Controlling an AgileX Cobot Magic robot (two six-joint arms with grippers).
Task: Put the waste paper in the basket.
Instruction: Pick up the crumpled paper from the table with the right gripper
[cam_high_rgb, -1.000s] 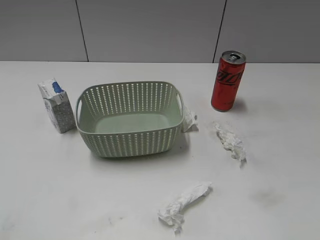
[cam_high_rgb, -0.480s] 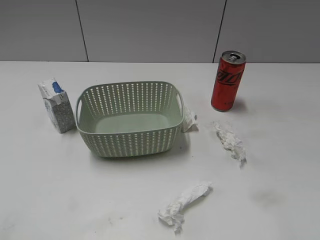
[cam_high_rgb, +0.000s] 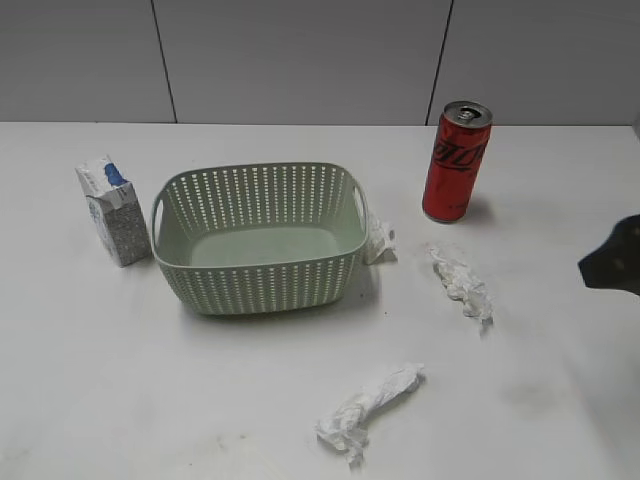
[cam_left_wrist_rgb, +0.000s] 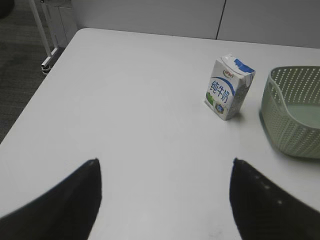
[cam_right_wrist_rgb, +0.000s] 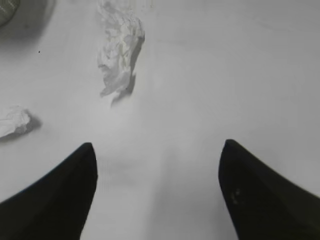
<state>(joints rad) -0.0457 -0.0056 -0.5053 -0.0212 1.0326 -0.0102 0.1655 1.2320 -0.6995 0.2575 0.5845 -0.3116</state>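
Note:
My gripper is going to lift one crumpled waste paper (cam_high_rgb: 379, 240) over the basket (cam_high_rgb: 262, 240). That paper lies on the open table near the red can, clear of the basket, so the basket will stay in place when I lift it.
A pale green perforated basket (cam_high_rgb: 258, 235) stands empty in mid-table; its rim also shows in the left wrist view (cam_left_wrist_rgb: 295, 117). Three crumpled white waste papers lie outside it: one against its right wall (cam_high_rgb: 379, 241), one further right (cam_high_rgb: 462, 283), one in front (cam_high_rgb: 368, 402). My right gripper (cam_high_rgb: 612, 257) enters at the right edge, open and empty, above the table right of the second paper. In the right wrist view the jaws (cam_right_wrist_rgb: 157, 155) hang short of that paper (cam_right_wrist_rgb: 120, 47); another paper (cam_right_wrist_rgb: 12, 121) lies at the left. My left gripper (cam_left_wrist_rgb: 165, 167) is open, empty, over bare table.
A red soda can (cam_high_rgb: 456, 162) stands upright behind the right-hand paper. A blue-and-white milk carton (cam_high_rgb: 114, 211) stands left of the basket, also in the left wrist view (cam_left_wrist_rgb: 228, 88). The white table (cam_high_rgb: 120, 380) ends at a grey wall behind.
My right gripper has come into the exterior view at the right edge; it was out of view before. The papers, basket, can and carton have not moved.

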